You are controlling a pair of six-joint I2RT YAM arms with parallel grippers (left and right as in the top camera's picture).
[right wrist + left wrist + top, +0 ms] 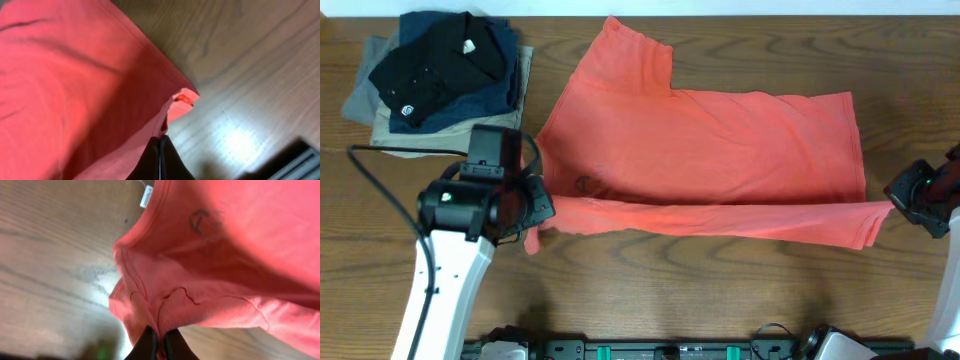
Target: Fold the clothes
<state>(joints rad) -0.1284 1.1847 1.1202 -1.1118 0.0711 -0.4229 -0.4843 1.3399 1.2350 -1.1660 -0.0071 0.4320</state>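
Note:
I go on lowering the band's end with my left gripper until it rests on the T-shirt before I release, as the narrow band (720,219) runs straight along the T-shirt's body (585,182).
The coral-red T-shirt (700,150) lies spread across the middle of the table, back side up, one sleeve pointing to the far edge. Its near long edge is folded over into a narrow band (720,217). My left gripper (532,212) is shut on the shirt's left end; the left wrist view shows its fingers (161,342) pinching bunched red cloth (200,270). My right gripper (898,200) is shut on the shirt's right hem corner; the right wrist view shows its fingers (160,150) closed on the red edge (75,80). A small dark print is visible.
A stack of folded black, navy and khaki garments (440,75) sits at the far left corner, just behind my left arm. Bare wooden table (720,290) runs along the near side. A black cable (380,190) trails left of my left arm.

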